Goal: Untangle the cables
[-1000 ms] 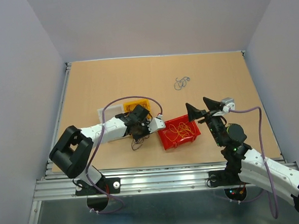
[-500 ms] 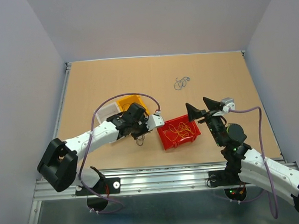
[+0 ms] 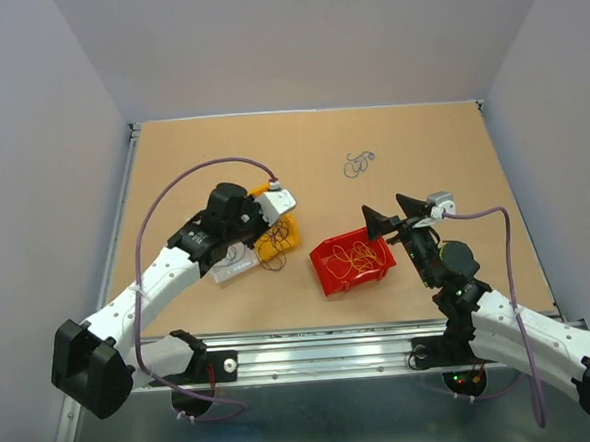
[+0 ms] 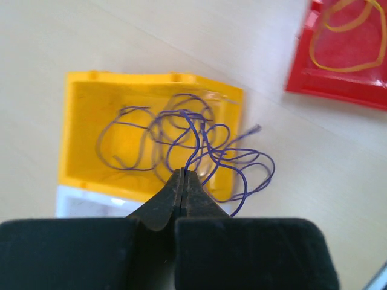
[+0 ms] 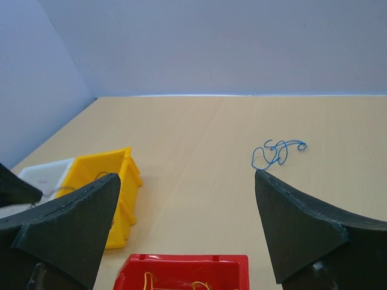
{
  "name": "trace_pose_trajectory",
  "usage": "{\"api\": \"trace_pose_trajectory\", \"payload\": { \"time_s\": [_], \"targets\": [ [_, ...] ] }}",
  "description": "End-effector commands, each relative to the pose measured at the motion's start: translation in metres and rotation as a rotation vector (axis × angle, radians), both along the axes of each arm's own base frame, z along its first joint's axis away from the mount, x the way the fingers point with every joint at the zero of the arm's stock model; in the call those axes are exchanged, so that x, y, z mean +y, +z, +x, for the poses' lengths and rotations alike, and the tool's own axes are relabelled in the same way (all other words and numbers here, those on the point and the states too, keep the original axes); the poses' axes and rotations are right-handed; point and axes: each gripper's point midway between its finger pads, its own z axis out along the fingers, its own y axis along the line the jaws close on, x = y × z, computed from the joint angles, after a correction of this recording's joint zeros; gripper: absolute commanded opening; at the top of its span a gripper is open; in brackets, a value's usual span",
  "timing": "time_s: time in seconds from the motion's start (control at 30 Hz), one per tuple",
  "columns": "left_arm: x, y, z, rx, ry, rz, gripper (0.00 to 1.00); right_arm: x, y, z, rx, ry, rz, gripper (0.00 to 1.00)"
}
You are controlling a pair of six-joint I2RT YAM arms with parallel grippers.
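Note:
The purple-blue cable's loops [image 3: 274, 265] are hanging past the edge of the yellow bin [image 4: 134, 136]. Next, my left gripper brings its piece of cable back across the yellow bin before it tucks those loops in.
My left gripper [image 3: 263, 233] [image 4: 183, 175] is shut on a strand of a thin purple-blue cable [image 4: 199, 145], with the jaws pressed together. The cable's loops hang over the yellow bin [image 4: 91, 109] [image 3: 284, 238] and dangle in the air past its right edge; in the top view it shows as a dark bunch [image 3: 272, 258]. Yellow-orange cables [image 3: 352, 258] [image 4: 341, 60] lie in the red bin [image 3: 329, 277] [image 4: 326, 90]. A small blue cable [image 3: 359, 163] [image 5: 277, 151] lies loose on the far table. My right gripper [image 3: 387, 213] [image 5: 187, 178] is wide open and empty, above the red bin's far right corner.
A white bin [image 3: 230, 269] [image 4: 84, 205] [image 5: 42, 174] sits against the yellow bin's left side. The yellow bin [image 5: 103, 187] and the red bin [image 5: 181, 272] show below my right fingers. Grey walls close in the table on three sides.
My left arm has drawn back and lifted, carrying the dark cable from beside the red bin to over the yellow bin. The right arm has shifted slightly left.

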Motion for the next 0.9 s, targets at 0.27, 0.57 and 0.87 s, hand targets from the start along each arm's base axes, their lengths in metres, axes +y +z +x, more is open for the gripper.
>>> {"api": "trace_pose_trajectory", "payload": {
  "time_s": [0.27, 0.57, 0.87],
  "targets": [
    [0.018, 0.122, 0.068, -0.224, 0.154, -0.308, 0.00, -0.001, 0.009, 0.001, -0.018, -0.009, 0.023, 0.97],
    [0.031, 0.133, 0.092, -0.258, 0.247, -0.314, 0.00, -0.001, 0.009, 0.000, -0.020, -0.006, 0.026, 0.97],
    [-0.018, 0.108, 0.019, 0.096, -0.224, -0.281, 0.00, -0.002, 0.006, 0.003, -0.010, -0.021, 0.015, 0.97]
  ]
}}
